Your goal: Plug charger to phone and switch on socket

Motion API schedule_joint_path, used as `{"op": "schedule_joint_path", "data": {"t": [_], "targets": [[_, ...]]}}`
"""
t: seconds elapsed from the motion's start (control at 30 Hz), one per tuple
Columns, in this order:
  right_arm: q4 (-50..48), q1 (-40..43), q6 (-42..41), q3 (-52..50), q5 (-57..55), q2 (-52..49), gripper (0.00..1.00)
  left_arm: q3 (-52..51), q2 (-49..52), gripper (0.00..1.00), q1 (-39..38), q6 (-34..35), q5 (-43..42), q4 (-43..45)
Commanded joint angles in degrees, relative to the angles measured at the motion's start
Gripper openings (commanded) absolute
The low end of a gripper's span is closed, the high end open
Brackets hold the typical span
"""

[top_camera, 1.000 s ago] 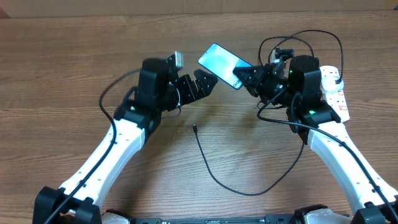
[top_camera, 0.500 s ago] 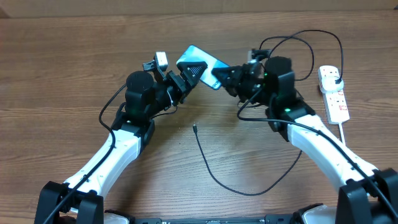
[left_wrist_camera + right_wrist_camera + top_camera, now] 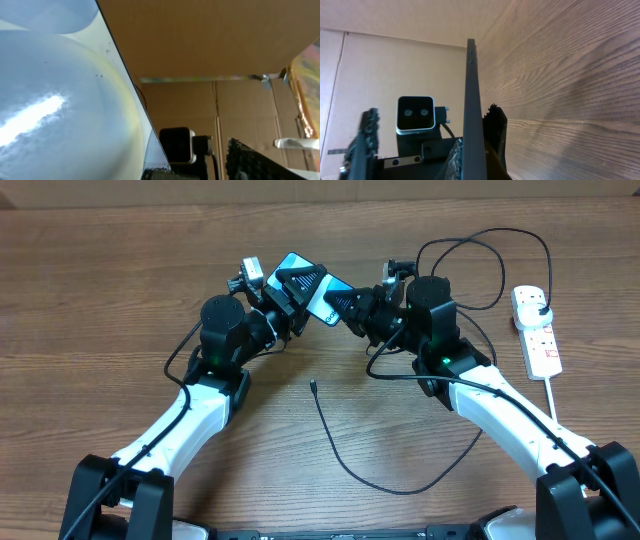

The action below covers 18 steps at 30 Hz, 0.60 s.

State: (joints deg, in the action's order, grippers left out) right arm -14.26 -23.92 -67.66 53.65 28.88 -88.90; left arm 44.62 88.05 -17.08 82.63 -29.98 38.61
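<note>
My right gripper is closed on the phone's end (image 3: 329,307). Next, my left gripper closes on the phone so that my right gripper is free to take the loose charger (image 3: 314,387).
The phone (image 3: 320,298) is held up off the table, tilted, between the two arms. My right gripper (image 3: 342,307) is shut on its right end; in the right wrist view the phone (image 3: 471,100) shows edge-on, clamped between my fingers (image 3: 472,162). My left gripper (image 3: 292,288) is open around the phone's left end; the screen (image 3: 50,100) fills the left of the left wrist view, apart from one finger (image 3: 250,160). The charger (image 3: 345,460) lies loose on the table, its tip (image 3: 312,387) free. The socket (image 3: 537,332) lies at the far right.
The charger's cable (image 3: 480,240) loops behind my right arm toward the socket's far end, where a white plug (image 3: 533,298) sits. The socket's white cord (image 3: 553,395) runs toward the front right. Cardboard walls stand around the table.
My right gripper has carried the phone to the left, away from the socket. My left gripper has swung up and back, with its open fingers now around the phone's left end.
</note>
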Motion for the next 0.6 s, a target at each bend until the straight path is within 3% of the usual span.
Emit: {"op": "schedule_joint_path", "data": {"t": [0.0,0.3,0.33,0.37,0.43,0.5,0.57], "targets": [[-1.11,-0.52,-1.9,1.9,-1.75,-0.09,0.04,-0.26,0.7,0.84,0.33,2.8,0.33,1.53],[-1.07,-0.52,-5.42,1.9,-4.44,-0.22,0.04,-0.26,0.72,0.66,0.35,6.23,0.79,6.86],[-1.05,-0.52,-6.12,1.9,-4.44,-0.22,0.04,-0.26,0.7,0.62,0.35,6.36,0.92,6.86],[-1.05,-0.52,-6.56,1.9,-4.44,-0.22,0.04,-0.26,0.72,0.49,0.35,6.36,1.11,6.84],[-1.03,-0.52,-7.06,1.9,-4.44,-0.22,0.04,-0.26,0.72,0.34,0.35,6.62,1.46,6.86],[-0.39,-0.52,-7.45,1.9,-4.5,-0.22,0.04,-0.26,0.72,0.28,0.35,7.32,1.68,6.86],[0.81,-0.52,-7.58,1.9,-4.87,-0.22,0.04,-0.26,0.72,0.28,0.35,7.43,1.86,6.86]]}}
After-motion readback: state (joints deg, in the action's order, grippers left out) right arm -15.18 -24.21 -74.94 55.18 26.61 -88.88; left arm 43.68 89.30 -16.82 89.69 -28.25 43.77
